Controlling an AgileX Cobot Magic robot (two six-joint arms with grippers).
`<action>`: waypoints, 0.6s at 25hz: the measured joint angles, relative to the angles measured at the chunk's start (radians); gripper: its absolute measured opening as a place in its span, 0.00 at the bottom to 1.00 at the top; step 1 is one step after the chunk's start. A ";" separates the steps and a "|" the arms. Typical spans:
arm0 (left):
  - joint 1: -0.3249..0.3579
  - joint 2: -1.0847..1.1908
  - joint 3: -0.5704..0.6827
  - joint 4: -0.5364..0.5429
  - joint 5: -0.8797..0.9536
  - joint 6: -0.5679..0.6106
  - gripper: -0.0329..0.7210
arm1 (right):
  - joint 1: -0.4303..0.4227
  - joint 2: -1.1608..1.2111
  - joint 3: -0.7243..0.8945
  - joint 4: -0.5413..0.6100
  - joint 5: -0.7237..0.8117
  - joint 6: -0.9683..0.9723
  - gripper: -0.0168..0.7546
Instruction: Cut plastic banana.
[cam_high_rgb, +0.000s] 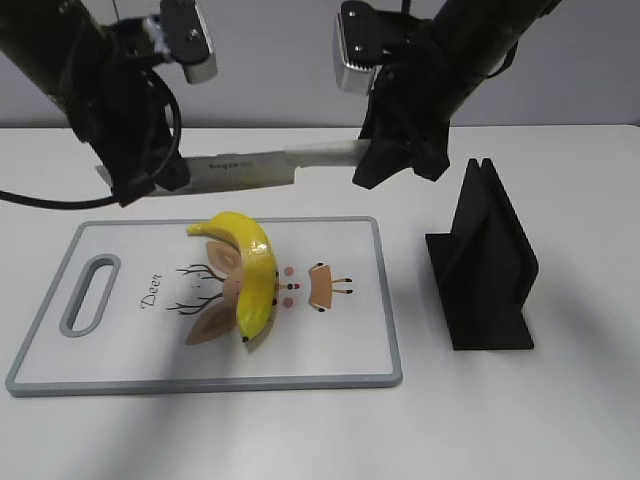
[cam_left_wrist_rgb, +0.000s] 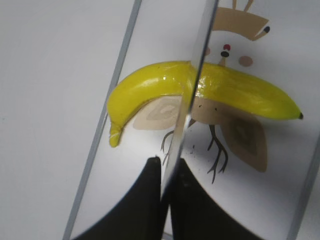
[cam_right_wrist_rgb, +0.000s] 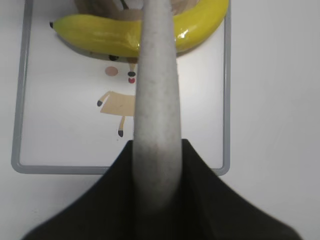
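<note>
The left gripper is shut on the knife blade's tip (cam_high_rgb: 198, 175) and the right gripper is on the knife's handle, so next both grippers should lower the blade onto the banana before the left gripper opens and backs away.
The plastic banana (cam_high_rgb: 252, 270) lies curved on the white cutting board (cam_high_rgb: 130, 345), whole. A knife hangs level above the board's far edge. My left gripper (cam_high_rgb: 150, 182) is shut on the tip of its blade (cam_high_rgb: 240, 170). My right gripper (cam_high_rgb: 385, 160) is shut on its pale grey handle (cam_high_rgb: 325, 153). In the left wrist view the blade (cam_left_wrist_rgb: 192, 100) runs from the gripper (cam_left_wrist_rgb: 167, 172) across the middle of the banana (cam_left_wrist_rgb: 150, 82). In the right wrist view the handle (cam_right_wrist_rgb: 155, 100) runs from the gripper (cam_right_wrist_rgb: 157, 160) over the banana (cam_right_wrist_rgb: 95, 35). The blade stays clear above the banana.
The grey-rimmed board has a deer drawing and a handle slot (cam_high_rgb: 90, 295) at its left end. A black knife stand (cam_high_rgb: 485, 265) stands on the white table to the right of the board.
</note>
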 joint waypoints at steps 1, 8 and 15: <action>0.000 0.016 0.021 -0.009 -0.026 0.000 0.07 | 0.000 0.015 0.000 -0.011 -0.002 0.001 0.23; -0.004 0.195 0.192 -0.057 -0.375 0.006 0.07 | 0.002 0.204 0.000 -0.090 -0.095 0.000 0.24; -0.006 0.237 0.183 -0.068 -0.418 0.026 0.08 | -0.002 0.267 -0.021 -0.109 -0.094 -0.002 0.25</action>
